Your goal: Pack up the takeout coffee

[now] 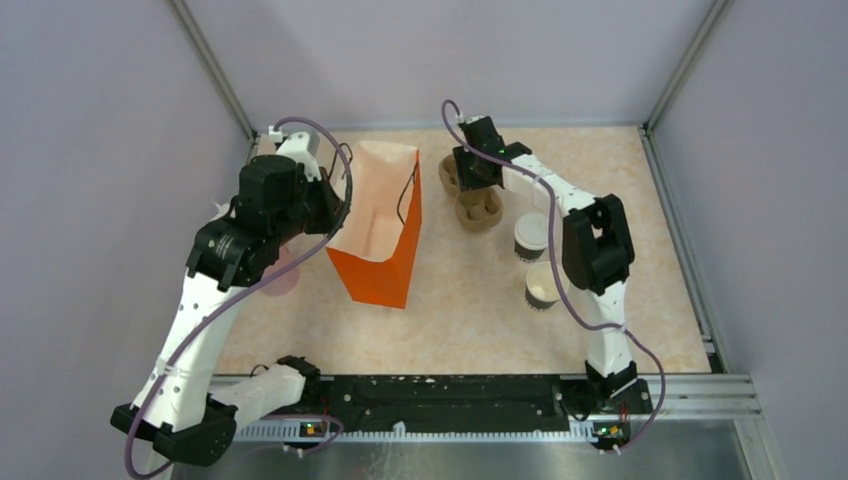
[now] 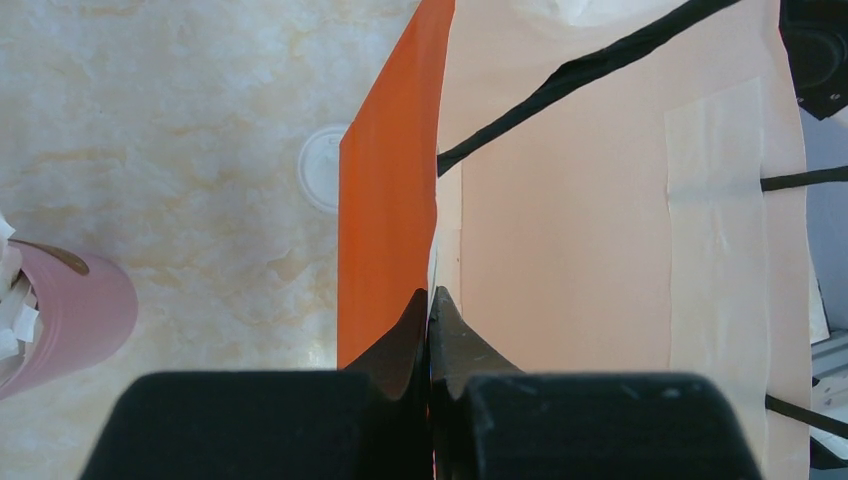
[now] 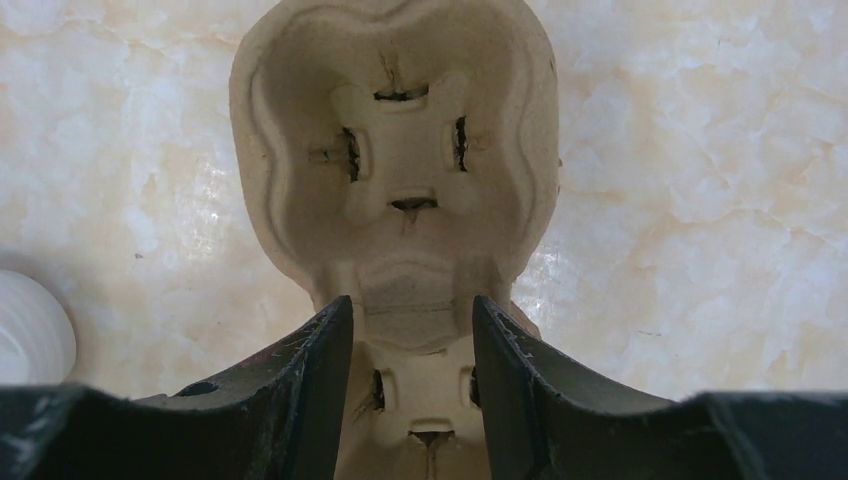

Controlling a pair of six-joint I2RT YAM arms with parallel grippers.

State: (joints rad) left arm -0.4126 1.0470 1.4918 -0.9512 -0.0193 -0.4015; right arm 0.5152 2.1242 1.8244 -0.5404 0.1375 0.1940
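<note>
The bag's rim (image 2: 437,232) is pinched between the fingers and the way is clear. My left gripper should keep pulling the orange bag toward the cups (image 1: 533,233) until the bag stands closer, and then let go.
The takeout coffee (image 1: 531,237), a pale paper cup with a white lid, stands on the table right of the brown pulp tray (image 1: 478,205). My right gripper (image 1: 470,180) is down over the tray. In the right wrist view its open fingers (image 3: 320,370) straddle the tray's narrow middle, and the tray rests on the table. The tall orange paper bag (image 1: 385,250) stands open at centre left. My left gripper (image 2: 430,300) is shut on the bag's rim (image 2: 437,250), one finger outside and one inside.
A second pale cup (image 1: 543,286) without a lid stands nearer the arm bases. A pink cup (image 2: 70,320) is left of the bag. A loose white lid (image 2: 320,168) lies on the table, half hidden by the bag. A white round edge (image 3: 30,340) shows left of the tray.
</note>
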